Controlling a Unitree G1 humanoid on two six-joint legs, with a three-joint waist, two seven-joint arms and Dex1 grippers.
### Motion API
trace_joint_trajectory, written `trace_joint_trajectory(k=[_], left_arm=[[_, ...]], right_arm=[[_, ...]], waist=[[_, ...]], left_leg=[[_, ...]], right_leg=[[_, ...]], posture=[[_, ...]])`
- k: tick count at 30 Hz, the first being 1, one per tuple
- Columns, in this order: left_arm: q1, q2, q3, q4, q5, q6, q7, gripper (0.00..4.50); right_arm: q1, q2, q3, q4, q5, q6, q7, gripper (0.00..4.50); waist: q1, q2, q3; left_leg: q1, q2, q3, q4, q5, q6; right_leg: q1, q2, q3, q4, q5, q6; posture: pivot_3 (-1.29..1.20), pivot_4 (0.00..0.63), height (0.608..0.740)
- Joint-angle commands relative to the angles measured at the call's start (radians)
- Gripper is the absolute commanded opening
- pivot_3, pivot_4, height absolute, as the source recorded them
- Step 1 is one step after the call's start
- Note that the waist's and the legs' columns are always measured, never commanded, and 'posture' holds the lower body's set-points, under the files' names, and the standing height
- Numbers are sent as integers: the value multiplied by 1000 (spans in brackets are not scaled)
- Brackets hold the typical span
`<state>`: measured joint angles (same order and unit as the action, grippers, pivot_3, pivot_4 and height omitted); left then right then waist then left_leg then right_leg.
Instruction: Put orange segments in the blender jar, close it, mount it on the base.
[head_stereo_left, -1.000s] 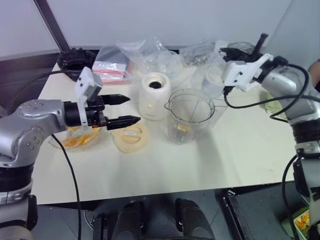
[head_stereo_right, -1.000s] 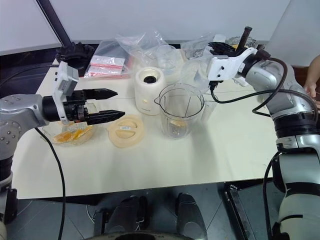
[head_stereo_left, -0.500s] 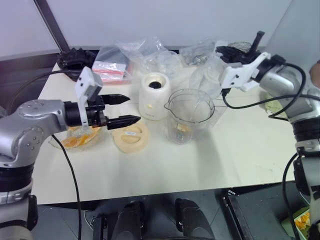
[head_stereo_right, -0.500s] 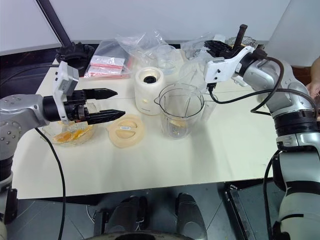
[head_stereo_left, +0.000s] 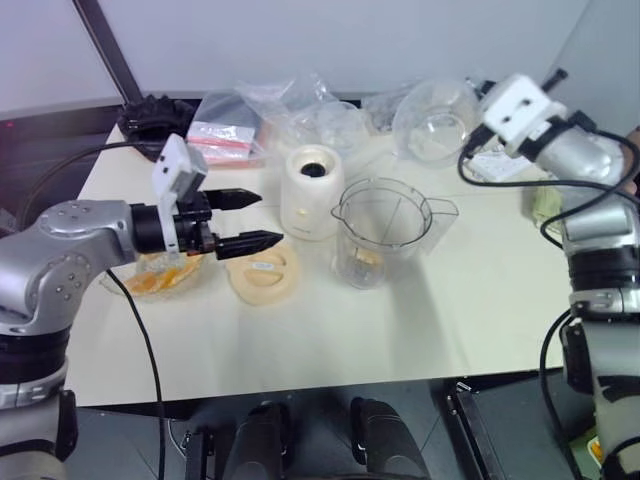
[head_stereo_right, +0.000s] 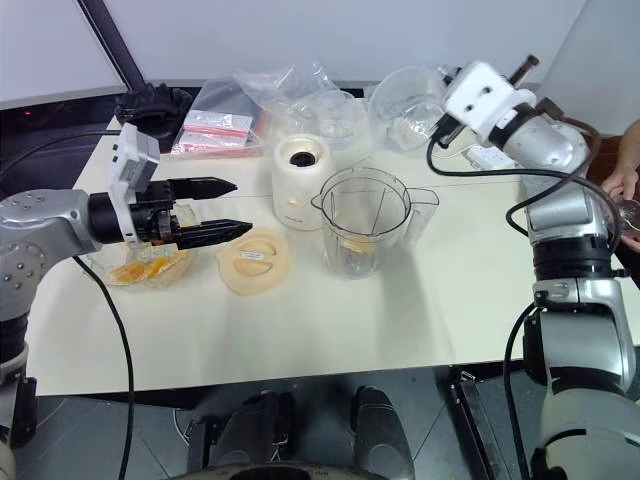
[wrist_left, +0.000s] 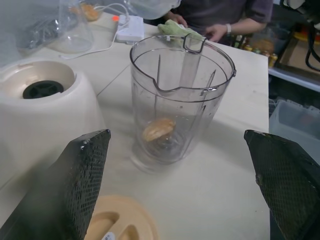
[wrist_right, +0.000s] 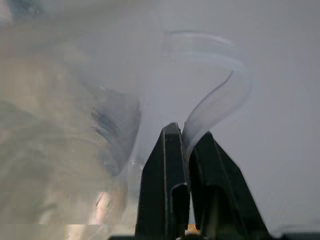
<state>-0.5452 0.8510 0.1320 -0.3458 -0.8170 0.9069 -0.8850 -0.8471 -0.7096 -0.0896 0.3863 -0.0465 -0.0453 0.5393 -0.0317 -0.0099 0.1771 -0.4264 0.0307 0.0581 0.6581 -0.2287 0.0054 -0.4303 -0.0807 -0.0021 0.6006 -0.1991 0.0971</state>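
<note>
I see that the tabletop (head_stereo_left: 508, 245) near the green cloth is free for the clear plastic cup (head_stereo_left: 437, 118), so I keep lowering it by its handle with my right gripper until it stands there.
The blender jar (head_stereo_left: 380, 235) stands upright and lidless mid-table, with one orange segment (wrist_left: 158, 129) lying at its bottom. The cream base (head_stereo_left: 312, 192) stands just left of the jar. More orange segments (head_stereo_right: 140, 270) fill a glass bowl (head_stereo_left: 190, 278) at the left. My left gripper (head_stereo_left: 268, 218) hovers open and empty above the table between that bowl and the base, pointing toward the jar. My right gripper (wrist_right: 186, 137) is shut on the curved handle of a clear plastic cup (head_stereo_left: 435, 120), held tilted in the air at the back right.
A pale-orange lid (head_stereo_left: 262, 273) lies flat in front of the base. Crumpled plastic bags (head_stereo_left: 290, 105) crowd the table's back edge. A black jagged-rimmed piece (head_stereo_left: 150, 115) sits at the back left corner. A person's hand (head_stereo_right: 618, 185) shows at the right edge.
My right arm has swung to the right and rolled its wrist, carrying the clear cup up and clear of the bags. The left arm has stayed still.
</note>
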Motion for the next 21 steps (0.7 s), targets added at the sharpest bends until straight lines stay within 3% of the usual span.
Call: trace_joint_trajectory(k=[1, 6, 10, 16, 21], left_arm=[[-3, -4, 15, -31, -21, 0, 0, 4500], [-1, -34, 6, -48, -34, 13, 15, 4500], [3, -55, -8, -59, -35, 18, 31, 4500], [4, -69, -12, -72, -42, 33, 53, 4500], [28, -51, -30, -87, -3, 27, 67, 4500]], right_arm=[[33, 24, -193, -128, 154, 203, -98, 45], [172, 97, -426, -187, 240, 392, -339, 45], [276, 133, -494, -145, 190, 438, -539, 45], [419, 215, -486, -81, 196, 336, -580, 45], [452, 266, -459, 15, 183, 243, -614, 45]], waist=[[2, 0, 0], [23, 0, 0], [18, 0, 0], [2, 0, -1], [-14, 1, -1]], left_leg=[[0, 0, 0, 0, 0, 0], [0, 0, 0, 1, 0, 0], [0, 0, 0, 1, 0, 0], [1, 0, 0, 1, 0, 0], [2, 0, 0, 2, 0, 0]], right_leg=[[0, 0, 0, 0, 0, 0], [0, 0, 0, 1, 0, 0], [1, -1, 0, 0, 0, 0], [1, 1, 1, 1, 0, 0], [1, 1, 1, 2, 0, 0]], posture=[[0, 150, 740], [0, 150, 740], [0, 150, 740], [0, 150, 740], [0, 150, 740]])
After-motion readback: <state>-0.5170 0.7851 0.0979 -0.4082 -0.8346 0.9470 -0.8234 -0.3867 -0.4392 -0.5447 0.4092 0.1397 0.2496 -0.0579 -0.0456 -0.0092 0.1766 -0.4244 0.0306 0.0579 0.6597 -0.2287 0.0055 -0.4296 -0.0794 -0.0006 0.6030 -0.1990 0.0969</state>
